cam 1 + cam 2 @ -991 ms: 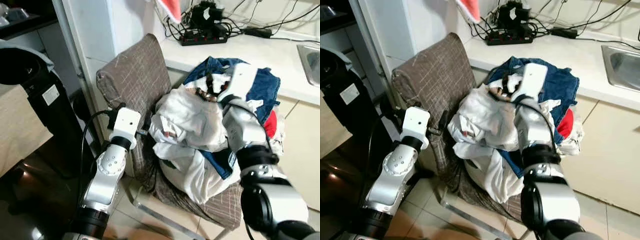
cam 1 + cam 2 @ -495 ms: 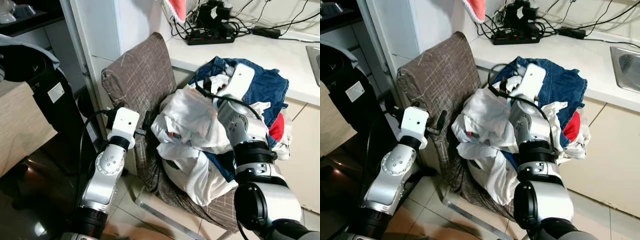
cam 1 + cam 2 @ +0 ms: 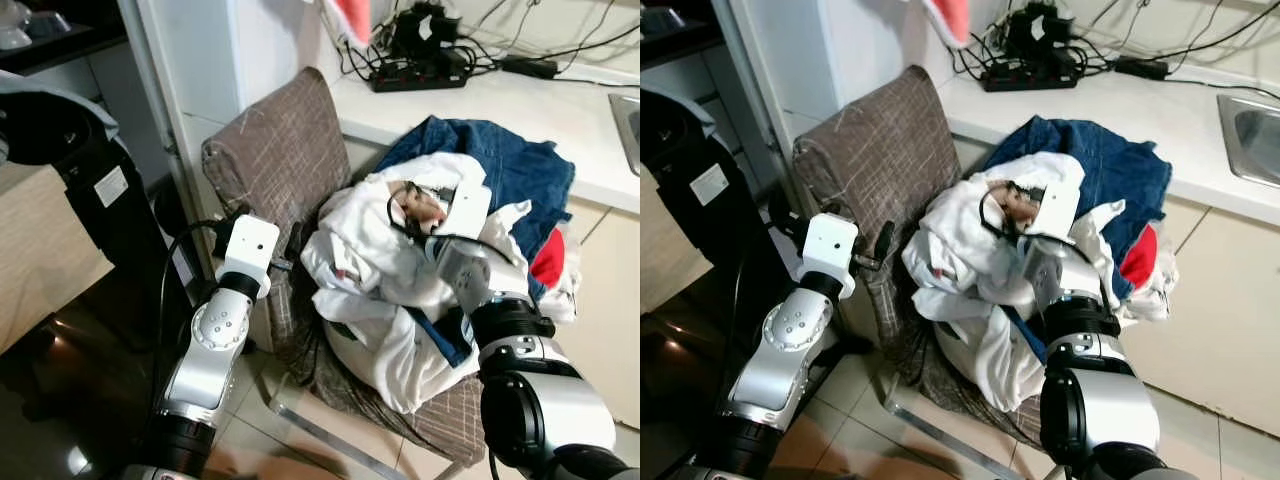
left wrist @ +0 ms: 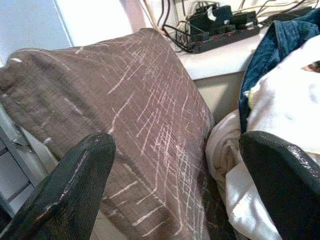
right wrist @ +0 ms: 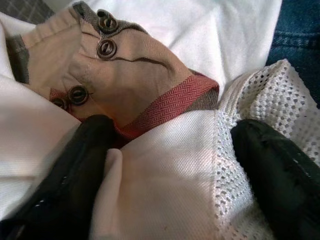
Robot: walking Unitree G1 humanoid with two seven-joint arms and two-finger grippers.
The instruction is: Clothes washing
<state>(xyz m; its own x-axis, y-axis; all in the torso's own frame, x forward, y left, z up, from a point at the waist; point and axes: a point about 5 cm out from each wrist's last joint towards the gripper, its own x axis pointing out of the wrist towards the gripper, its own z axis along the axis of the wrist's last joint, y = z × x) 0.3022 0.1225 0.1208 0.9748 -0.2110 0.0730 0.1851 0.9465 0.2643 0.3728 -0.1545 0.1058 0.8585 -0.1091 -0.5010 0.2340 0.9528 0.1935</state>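
Note:
My gripper will bring the tan collar along when it lifts the cream garment, because the red band [image 5: 167, 107] of the tan collar [image 5: 132, 72] borders the cream garment.
A pile of clothes [image 3: 380, 290] lies heaped on a brown chair [image 3: 270, 160]: white shirts, a blue denim garment [image 3: 510, 160] and something red [image 3: 545, 262]. My right gripper [image 3: 415, 210] is pressed into the top of the pile. In the right wrist view the right gripper [image 5: 175, 150] is open, with white fabric bunched between its fingers and a tan collar with buttons [image 5: 135, 70] just ahead. My left gripper [image 4: 177, 150] is open and empty, held beside the chair's backrest [image 4: 140, 100], apart from the clothes.
The chair stands against a white counter [image 3: 560, 100] with a power strip and cables [image 3: 418, 78] and a sink [image 3: 628, 130] at the right. A black appliance [image 3: 60, 150] stands at the left. A red cloth [image 3: 350, 15] hangs above the backrest.
My right gripper has come down from the denim onto the white shirt and tan collar. The left arm has not moved.

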